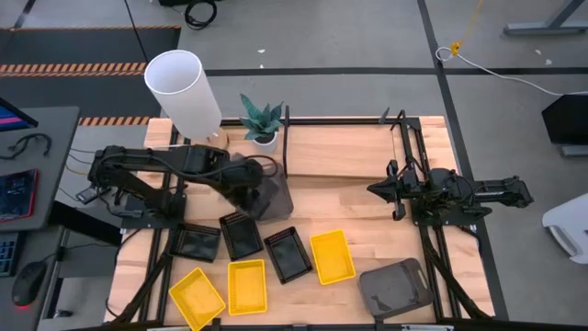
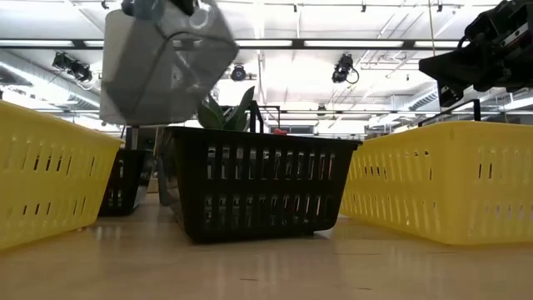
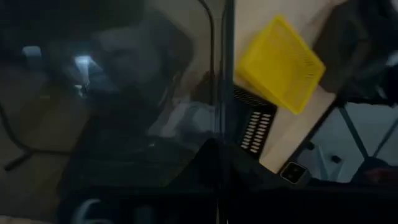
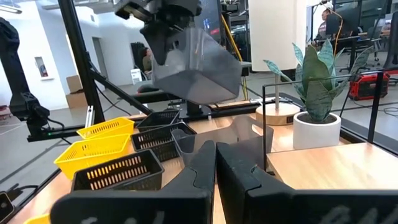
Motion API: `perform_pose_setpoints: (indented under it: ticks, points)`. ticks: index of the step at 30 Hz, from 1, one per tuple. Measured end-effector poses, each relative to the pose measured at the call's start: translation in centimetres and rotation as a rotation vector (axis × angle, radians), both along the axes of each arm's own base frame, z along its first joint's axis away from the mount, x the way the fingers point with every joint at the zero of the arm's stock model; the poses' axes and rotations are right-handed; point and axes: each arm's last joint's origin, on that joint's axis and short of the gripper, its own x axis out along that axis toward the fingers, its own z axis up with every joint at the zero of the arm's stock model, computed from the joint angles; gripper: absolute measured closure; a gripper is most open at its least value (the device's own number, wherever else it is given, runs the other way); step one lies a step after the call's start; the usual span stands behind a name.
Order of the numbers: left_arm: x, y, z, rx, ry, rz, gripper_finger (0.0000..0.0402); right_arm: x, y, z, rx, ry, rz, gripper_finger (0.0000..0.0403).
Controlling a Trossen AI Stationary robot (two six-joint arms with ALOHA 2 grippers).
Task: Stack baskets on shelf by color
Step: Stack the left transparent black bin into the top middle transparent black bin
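Observation:
I hold the grey basket in my left gripper (image 4: 202, 70) tilted above the grey basket (image 4: 235, 146) by the plant, so I should turn it level before I lower it in.
My left gripper (image 4: 163, 22) is shut on a smoky grey basket (image 1: 272, 198), held in the air over the table's middle, near the shelf's (image 1: 344, 156) left end. In the low view this grey basket (image 2: 162, 67) hangs tilted above the black ones. Three black baskets (image 1: 241, 235) and three yellow baskets (image 1: 332, 256) sit flat on the near half of the table. A second grey basket (image 1: 395, 287) lies at the near right. My right gripper (image 4: 216, 165) is shut and hovers at the shelf's right end (image 1: 390, 188), touching nothing. My left gripper holds the grey basket by one wall at its rim (image 4: 171, 40), coming from above. In the left wrist view the wall's edge (image 3: 221, 118) runs between the fingers, so one finger seems inside and one outside. The basket is lifted clear and hangs tilted below the fingers.
A white cylinder lamp (image 1: 182, 92) and a potted plant (image 1: 262, 121) stand at the table's far left, beside the shelf. Black frame rods (image 1: 404, 138) rise at the shelf's ends. Bare wood shows between the shelf and the row of baskets.

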Motion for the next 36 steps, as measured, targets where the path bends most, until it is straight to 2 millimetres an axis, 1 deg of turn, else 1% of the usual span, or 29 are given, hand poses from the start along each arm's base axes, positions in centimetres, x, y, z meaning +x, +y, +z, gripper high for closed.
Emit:
perform_pose_setpoints:
  ticks: [6, 8, 10, 16, 25, 32, 36]
  points:
    - [0.6, 0.0, 0.7, 0.076, -0.107, -0.139, 0.0395, 0.0, 0.0, 0.0, 0.000, 0.000, 0.000, 0.0384]
    - [0.7, 0.2, 0.7, 0.094, -0.116, -0.192, 0.0395, 0.0, 0.0, 0.0, 0.000, 0.000, 0.000, 0.0384]
    - [1.0, 0.4, 0.2, 0.099, -0.110, -0.236, 0.0394, 0.0, 0.0, 0.0, 0.000, 0.000, 0.000, 0.0384]
    - [2.0, 0.9, -2.0, 0.117, -0.049, -0.339, 0.0393, 0.0, 0.0, 0.0, 0.000, 0.000, -0.001, 0.0384]
    - [4.4, 0.7, -5.2, 0.186, 0.043, -0.508, 0.0392, 0.0, 0.0, 0.0, 0.000, 0.000, 0.001, 0.0384]
    - [5.5, 0.7, -8.1, 0.192, 0.182, -0.563, 0.0391, 0.0, 0.0, 0.0, 0.000, 0.000, 0.000, 0.0384]
    - [6.1, 0.6, -9.4, 0.181, 0.230, -0.567, 0.0388, 0.0, 0.0, 0.0, 0.000, -0.001, 0.000, 0.0384]
